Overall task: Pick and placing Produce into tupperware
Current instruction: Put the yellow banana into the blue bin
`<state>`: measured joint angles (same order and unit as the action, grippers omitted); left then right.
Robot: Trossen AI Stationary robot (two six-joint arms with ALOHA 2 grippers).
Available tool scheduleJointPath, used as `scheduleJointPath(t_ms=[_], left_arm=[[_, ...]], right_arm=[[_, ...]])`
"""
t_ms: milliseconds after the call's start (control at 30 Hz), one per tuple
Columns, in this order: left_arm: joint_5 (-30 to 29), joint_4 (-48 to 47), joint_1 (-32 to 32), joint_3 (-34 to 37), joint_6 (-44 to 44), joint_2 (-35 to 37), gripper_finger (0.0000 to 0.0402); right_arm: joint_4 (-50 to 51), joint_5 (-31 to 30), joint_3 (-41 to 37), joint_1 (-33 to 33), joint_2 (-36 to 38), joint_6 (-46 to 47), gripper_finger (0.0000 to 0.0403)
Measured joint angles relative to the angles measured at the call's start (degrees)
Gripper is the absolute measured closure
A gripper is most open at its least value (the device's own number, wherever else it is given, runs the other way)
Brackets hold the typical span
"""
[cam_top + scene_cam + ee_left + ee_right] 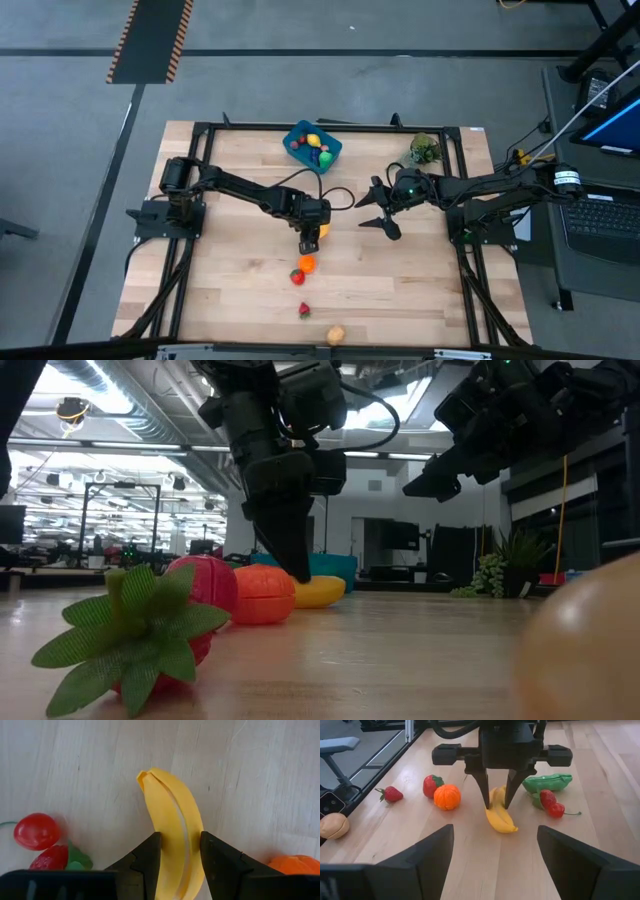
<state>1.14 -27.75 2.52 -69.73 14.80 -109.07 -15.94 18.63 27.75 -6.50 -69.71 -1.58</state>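
My left gripper's fingers are placed too shallow on the banana's upper part [181, 839]. I should open them and go lower around the banana's sides [322, 597] before picking it up.
A yellow toy banana [170, 815] lies flat on the wooden table near its middle, and my left gripper [181, 855] is shut on it. Beside it lie an orange [446, 796], a red fruit [431, 785], a green pea pod [547, 782], and a strawberry with a cherry [556, 810]. The blue tupperware [295, 132] stands at the table's far edge with several pieces of produce inside. My right gripper [378, 208] hangs open above the table to the banana's right, holding nothing. My left gripper pinches the banana between its two fingers, one on each long side [172, 855], near the middle of the fruit. The fingers [485, 795] come steeply from above and lie across the banana. The banana rests flat on the table.
A strawberry [304, 310] and a tan piece [336, 334] lie toward the near edge. A leafy plant sprig [425, 150] stands at the far right. A black frame [200, 135] runs round the table's edge. Bare wood shows at the near left and near right.
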Motion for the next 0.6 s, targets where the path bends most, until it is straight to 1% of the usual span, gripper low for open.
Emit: scheduleJointPath(t_ms=[600], left_arm=[[0.00,0.91,0.18,0.11,-0.34,0.13,0.0275]], right_arm=[[0.15,0.00,0.00,0.00,0.00,0.00,0.0114]])
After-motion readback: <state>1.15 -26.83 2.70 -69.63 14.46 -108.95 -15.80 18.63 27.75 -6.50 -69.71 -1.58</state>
